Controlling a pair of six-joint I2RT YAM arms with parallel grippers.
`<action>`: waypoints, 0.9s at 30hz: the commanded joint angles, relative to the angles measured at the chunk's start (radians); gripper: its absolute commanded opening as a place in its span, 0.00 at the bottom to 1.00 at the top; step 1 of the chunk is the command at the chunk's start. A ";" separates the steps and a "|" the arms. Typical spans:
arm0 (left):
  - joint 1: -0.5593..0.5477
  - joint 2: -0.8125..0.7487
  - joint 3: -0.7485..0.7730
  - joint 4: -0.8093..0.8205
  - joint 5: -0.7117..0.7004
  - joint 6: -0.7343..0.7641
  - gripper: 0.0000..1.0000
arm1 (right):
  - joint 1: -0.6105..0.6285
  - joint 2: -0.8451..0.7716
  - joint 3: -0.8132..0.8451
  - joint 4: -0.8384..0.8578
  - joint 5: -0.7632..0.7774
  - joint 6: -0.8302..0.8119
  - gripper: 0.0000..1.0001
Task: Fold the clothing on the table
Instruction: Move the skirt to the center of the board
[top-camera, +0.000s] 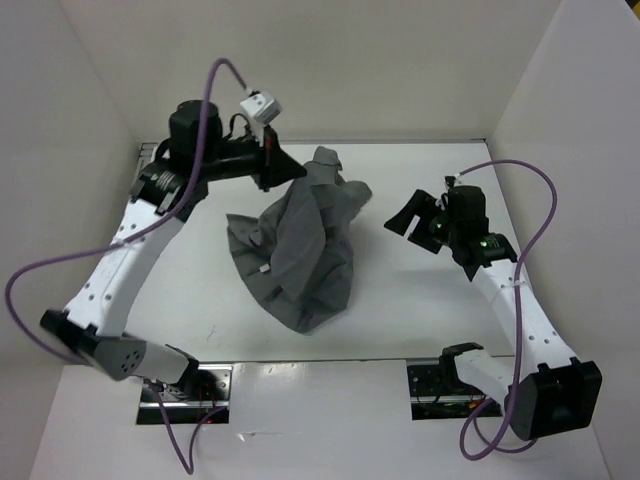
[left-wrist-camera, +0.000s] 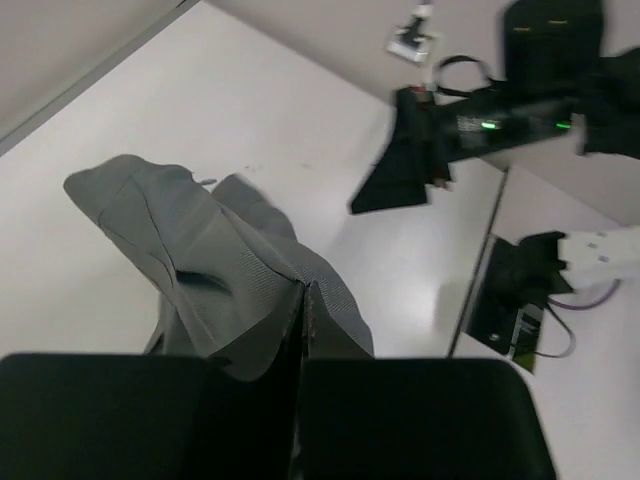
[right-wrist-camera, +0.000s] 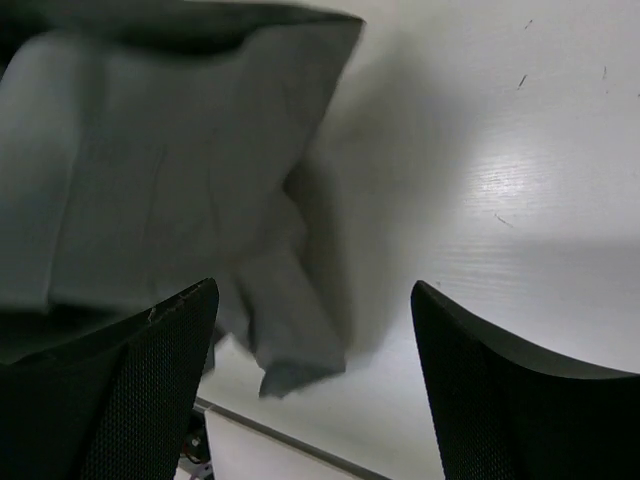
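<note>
The grey skirt hangs by a fold from my left gripper, next to open white table. I should keep pulling the skirt there until it spreads out, and then let go.
The clothing is a crumpled grey skirt in the middle of the white table. Its far edge is drawn up toward my left gripper. In the left wrist view the left gripper has its jaws pressed together with a ridge of grey clothing pinched at the tips. To the right of the skirt hovers my right gripper, open and apart from the fabric. The right wrist view shows the right gripper standing wide over bare table, with the clothing ahead and to its left.
White walls close the table at the back and both sides. Two metal mounting plates sit at the near edge by the arm bases. Purple cables loop off both arms. The right arm shows across the left wrist view.
</note>
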 joint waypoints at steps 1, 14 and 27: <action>0.059 -0.090 -0.158 0.056 0.150 -0.095 0.00 | -0.016 0.029 0.049 0.088 -0.038 -0.044 0.82; 0.285 0.043 -0.329 -0.145 -0.506 -0.290 0.00 | -0.025 0.065 0.040 0.108 -0.097 -0.044 0.82; 0.270 0.089 -0.380 -0.076 -0.408 -0.221 0.80 | -0.016 0.126 0.050 0.054 -0.134 -0.083 0.82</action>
